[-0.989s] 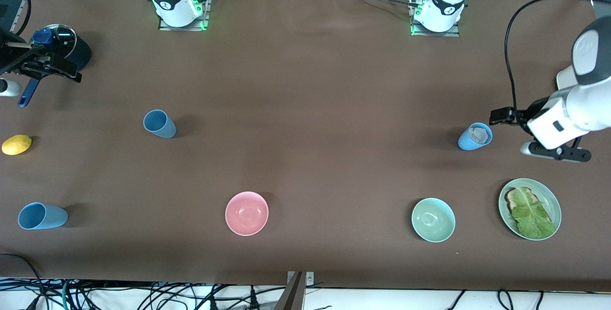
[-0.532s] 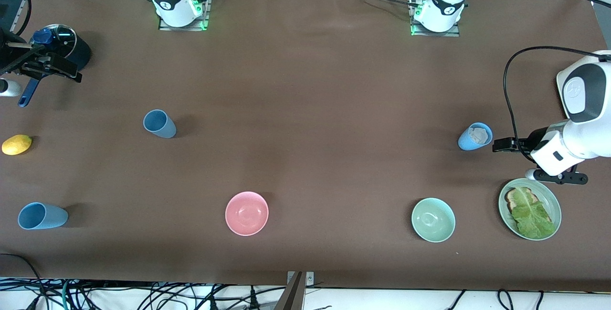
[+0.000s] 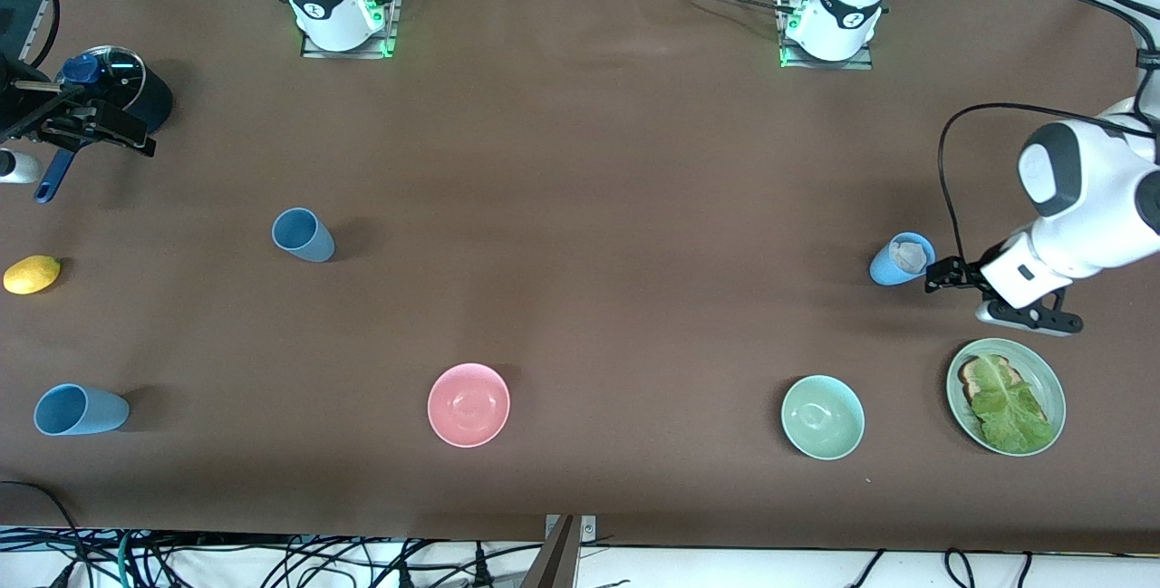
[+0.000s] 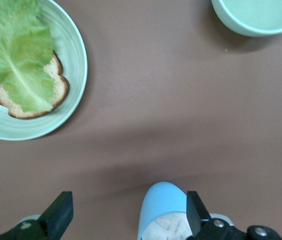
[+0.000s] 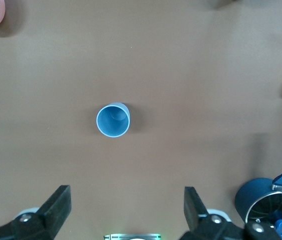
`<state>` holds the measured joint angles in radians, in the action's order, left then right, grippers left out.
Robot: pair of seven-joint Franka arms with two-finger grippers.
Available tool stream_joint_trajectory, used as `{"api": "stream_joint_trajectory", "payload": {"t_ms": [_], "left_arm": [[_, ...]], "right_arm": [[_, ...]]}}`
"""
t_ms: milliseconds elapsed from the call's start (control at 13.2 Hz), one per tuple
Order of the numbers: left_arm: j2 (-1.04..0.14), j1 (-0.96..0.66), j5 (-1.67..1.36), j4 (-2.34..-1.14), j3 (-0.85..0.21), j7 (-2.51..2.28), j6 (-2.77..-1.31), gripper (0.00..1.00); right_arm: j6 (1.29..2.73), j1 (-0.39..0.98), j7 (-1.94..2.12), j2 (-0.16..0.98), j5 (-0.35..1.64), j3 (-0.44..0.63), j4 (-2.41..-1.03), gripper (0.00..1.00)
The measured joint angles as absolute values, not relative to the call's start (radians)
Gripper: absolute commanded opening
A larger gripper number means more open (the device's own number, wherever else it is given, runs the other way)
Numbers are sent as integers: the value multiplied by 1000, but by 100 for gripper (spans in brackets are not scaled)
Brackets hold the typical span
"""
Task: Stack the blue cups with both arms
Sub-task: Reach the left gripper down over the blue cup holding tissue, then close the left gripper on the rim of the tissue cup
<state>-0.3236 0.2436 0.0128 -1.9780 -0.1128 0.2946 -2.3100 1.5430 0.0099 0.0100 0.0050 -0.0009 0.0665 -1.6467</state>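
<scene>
I expect the crumpled whitish thing (image 3: 908,257) to travel along inside as I carry the light blue cup upright, since that thing sits tucked below the cup's rim (image 3: 915,236).
Three blue cups stand on the brown table. A slate-blue cup (image 3: 303,235) is toward the right arm's end and shows in the right wrist view (image 5: 113,120). A light blue cup (image 3: 80,409) stands near the front edge at that end. Another light blue cup (image 3: 902,259) with a crumpled whitish thing inside is toward the left arm's end. My left gripper (image 3: 935,278) is open and low beside this cup. In the left wrist view the cup (image 4: 163,207) sits between the fingers, close against one. My right gripper (image 3: 104,128) is open and empty, high over bare table, with the dark pot off to one side.
A pink bowl (image 3: 468,404) and a mint-green bowl (image 3: 822,417) stand near the front edge. A green plate (image 3: 1044,369) with bread and lettuce lies nearer the camera than the left gripper. A dark lidded pot (image 3: 122,90) and a lemon (image 3: 32,274) are at the right arm's end.
My left gripper has swung in toward the light blue cup with the crumpled thing, until the cup stands between its fingers. The right arm has not moved.
</scene>
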Motion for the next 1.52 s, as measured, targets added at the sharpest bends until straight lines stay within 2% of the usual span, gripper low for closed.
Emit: {"api": "stream_joint_trajectory", "payload": {"t_ms": [380, 913, 1293, 1369, 1445, 1521], "left_arm": [[-208, 235, 13, -2189, -113, 295, -2470, 100], [-199, 276, 13, -2320, -106, 348, -2657, 100], [-232, 284, 13, -2336, -106, 355, -2732, 100], [-241, 284, 13, -2336, -106, 356, -2747, 80], [-251, 284, 13, -2336, -107, 357, -2766, 35], [-261, 283, 13, -2336, -107, 357, -2782, 9]], "right_arm": [[1543, 10, 10, 5, -1, 66, -1647, 100], [1543, 10, 10, 5, -1, 66, -1647, 100], [1543, 10, 10, 5, -1, 66, -1647, 100], [1543, 10, 10, 5, -1, 66, -1647, 100], [1543, 10, 10, 5, -1, 66, -1647, 100], [1543, 10, 10, 5, -1, 66, -1647, 100]]}}
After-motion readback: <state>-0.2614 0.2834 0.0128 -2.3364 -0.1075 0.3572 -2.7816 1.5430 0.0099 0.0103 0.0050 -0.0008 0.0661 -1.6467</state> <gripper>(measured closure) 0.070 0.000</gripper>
